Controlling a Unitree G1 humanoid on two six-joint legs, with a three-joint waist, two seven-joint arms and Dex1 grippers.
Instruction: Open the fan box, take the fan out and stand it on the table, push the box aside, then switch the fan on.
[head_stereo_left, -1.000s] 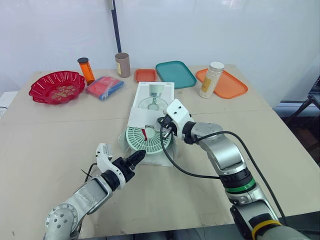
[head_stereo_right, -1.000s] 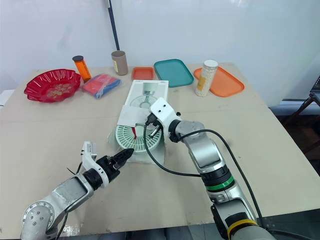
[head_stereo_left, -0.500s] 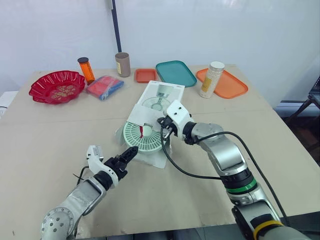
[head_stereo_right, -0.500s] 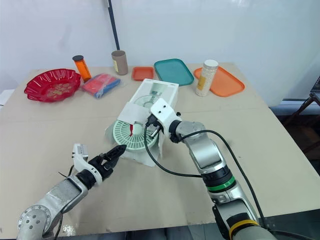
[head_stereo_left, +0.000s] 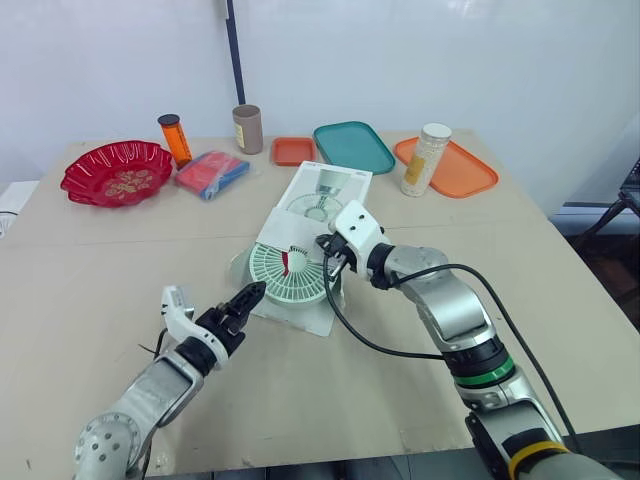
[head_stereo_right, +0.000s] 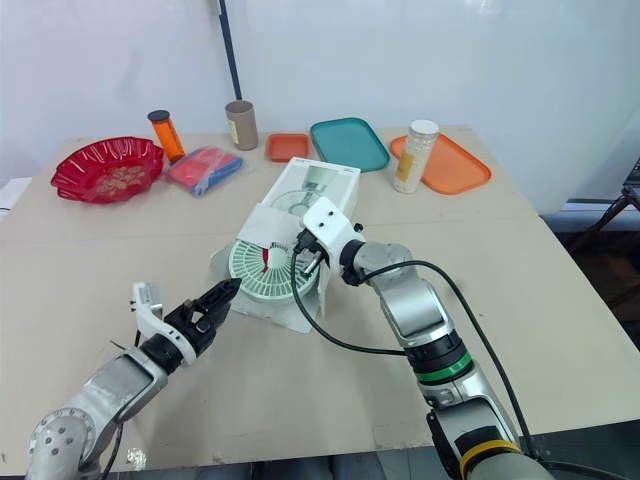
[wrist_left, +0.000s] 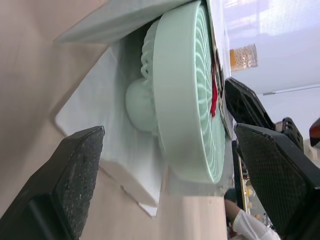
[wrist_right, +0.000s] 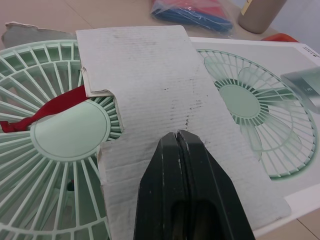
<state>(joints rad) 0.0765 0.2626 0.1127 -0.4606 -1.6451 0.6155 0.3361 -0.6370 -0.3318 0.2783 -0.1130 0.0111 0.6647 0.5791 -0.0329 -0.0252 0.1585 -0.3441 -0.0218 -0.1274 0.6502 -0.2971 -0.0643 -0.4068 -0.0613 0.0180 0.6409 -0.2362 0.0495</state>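
My gripper is about to pull the rim of the mint-green fan's head (head_stereo_left: 290, 275), sticking out between the box's spread flaps (head_stereo_left: 318, 318), so a hidden base should follow it out.
The white fan box (head_stereo_left: 325, 190) lies flat mid-table, its near end open with the flaps spread. The mint-green fan (head_stereo_left: 285, 277) lies face up half out of that end, a red tag (head_stereo_left: 287, 263) across its grille. My right gripper (head_stereo_left: 328, 252) is shut, its fingertips (wrist_right: 177, 145) resting on a grey cardboard flap (wrist_right: 155, 85) that lies over the fan's edge. My left gripper (head_stereo_left: 243, 299) is open, a short way left of the fan and pointing at its rim; the fan (wrist_left: 185, 115) sits ahead of its spread fingers (wrist_left: 65, 185), untouched.
Along the far edge stand a red bowl (head_stereo_left: 113, 172), an orange bottle (head_stereo_left: 174, 138), a blue-red packet (head_stereo_left: 212, 174), a brown cup (head_stereo_left: 246, 128), a small orange tray (head_stereo_left: 293, 150), a teal tray (head_stereo_left: 353, 146) and an orange tray (head_stereo_left: 465, 170) beside a canister (head_stereo_left: 425, 158). A black cable (head_stereo_left: 370, 340) loops from my right wrist.
The box's far end swung right and the fan slid slightly left. My left gripper drew back leftward from the fan's rim. The right gripper stayed on the flap.
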